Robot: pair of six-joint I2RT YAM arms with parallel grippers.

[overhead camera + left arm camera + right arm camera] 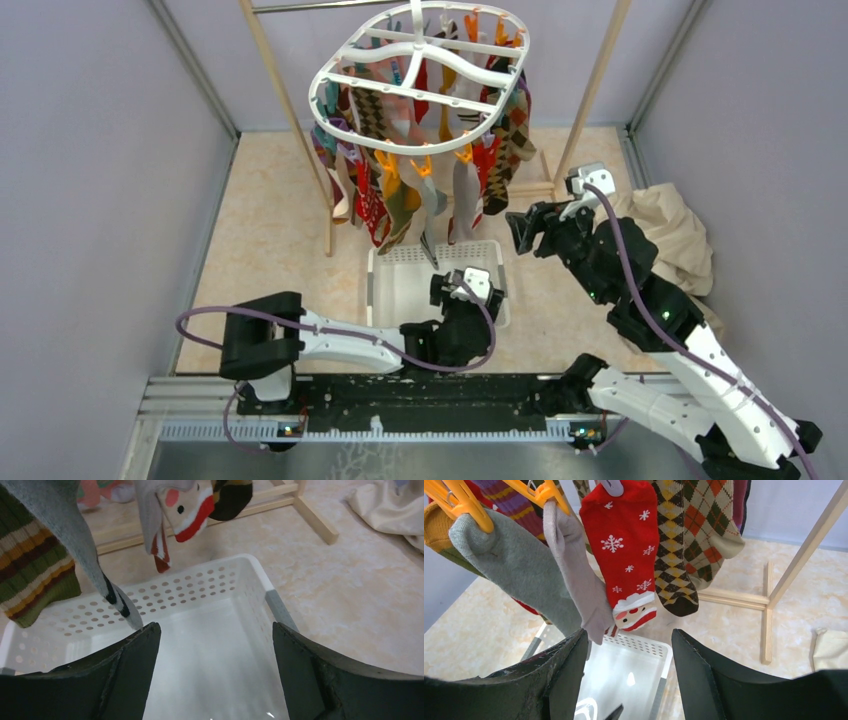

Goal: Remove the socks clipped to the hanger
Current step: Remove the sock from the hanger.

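My left gripper is moving up toward the pale grey sock's lower tip (462,233), which hangs clear of the darker grey sock. It should go on moving up until its fingers are on both sides of that tip (149,546).
The white oval hanger (420,70) hangs from the wooden rack with several socks (400,190) clipped under it. My right gripper (520,230) is open just right of the socks, nothing between its fingers. In its wrist view the gripper (629,632) sits below a red Santa sock (624,545), a pale grey sock (579,585), a darker grey sock (514,570) on orange clips and an argyle sock (674,555). My left gripper (440,288) is open over the basket. In its wrist view the gripper (215,627) has a grey black-striped sock tip (117,600) at its left fingertip.
A white perforated basket (400,290) lies on the floor below the socks, also seen as the basket (240,580) and basket (659,655). The wooden rack's legs (300,130) flank the hanger. A beige cloth (670,230) lies at the right. Grey walls enclose the area.
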